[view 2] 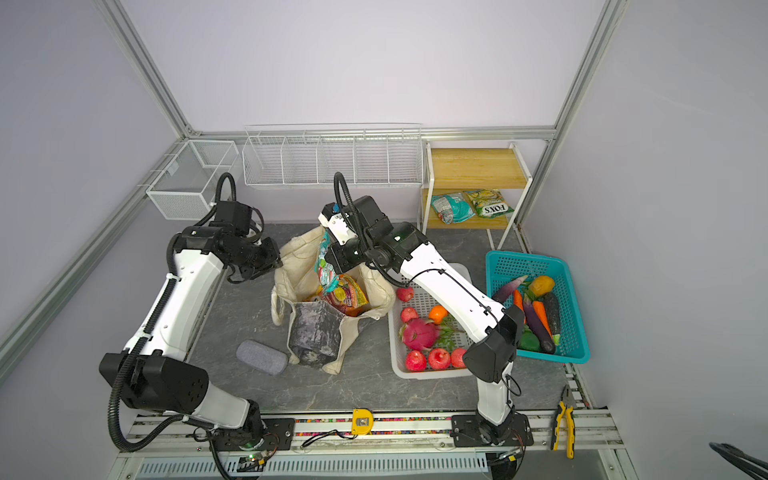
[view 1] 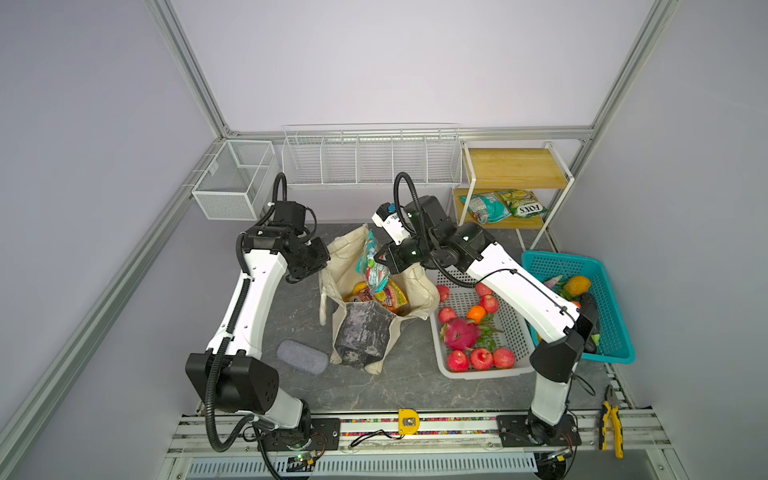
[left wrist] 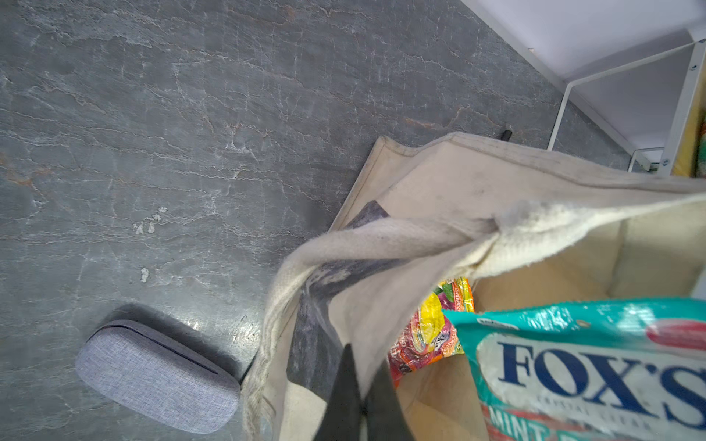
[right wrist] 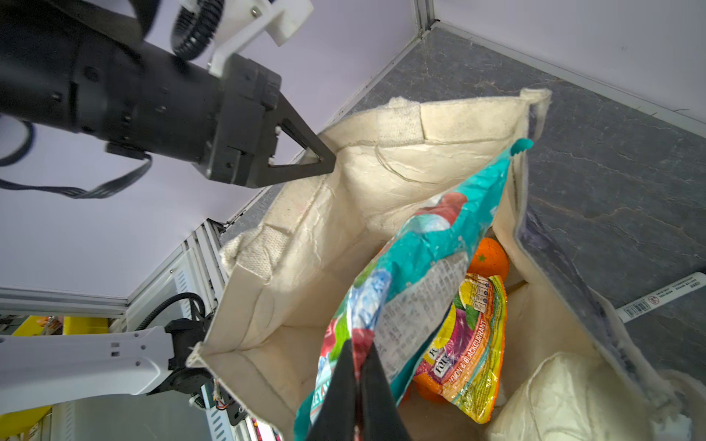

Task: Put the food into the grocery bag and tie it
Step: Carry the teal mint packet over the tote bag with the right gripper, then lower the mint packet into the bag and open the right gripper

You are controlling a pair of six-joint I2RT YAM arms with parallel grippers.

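The teal snack packet (view 1: 375, 270) is hanging inside the bag's opening. I should go on lowering it with my right gripper until it rests next to the pink-orange packet (view 1: 392, 296), and then let go.
The cream grocery bag (view 1: 340, 266) (view 2: 299, 270) stands open in the middle of the table, its dark marbled panel facing front. My left gripper (view 1: 322, 266) (left wrist: 365, 366) (right wrist: 324, 160) is shut on the bag's left rim, holding the mouth open. My right gripper (view 1: 379, 262) (right wrist: 359, 355) is shut on a teal snack packet (view 1: 372, 266) (left wrist: 592, 362) (right wrist: 420, 286) that hangs down into the mouth. Inside lie a pink-orange packet (view 1: 388, 297) (right wrist: 470, 343) and an orange (right wrist: 491, 259).
A white basket (view 1: 486, 374) holds red apples, an orange and a dragon fruit. Right of it, a teal basket (view 1: 611, 299) holds vegetables. Two more packets (view 1: 486, 208) lie on the back shelf. A grey case (view 1: 302, 357) lies left of the bag and a marker pen (right wrist: 661, 299) behind it.
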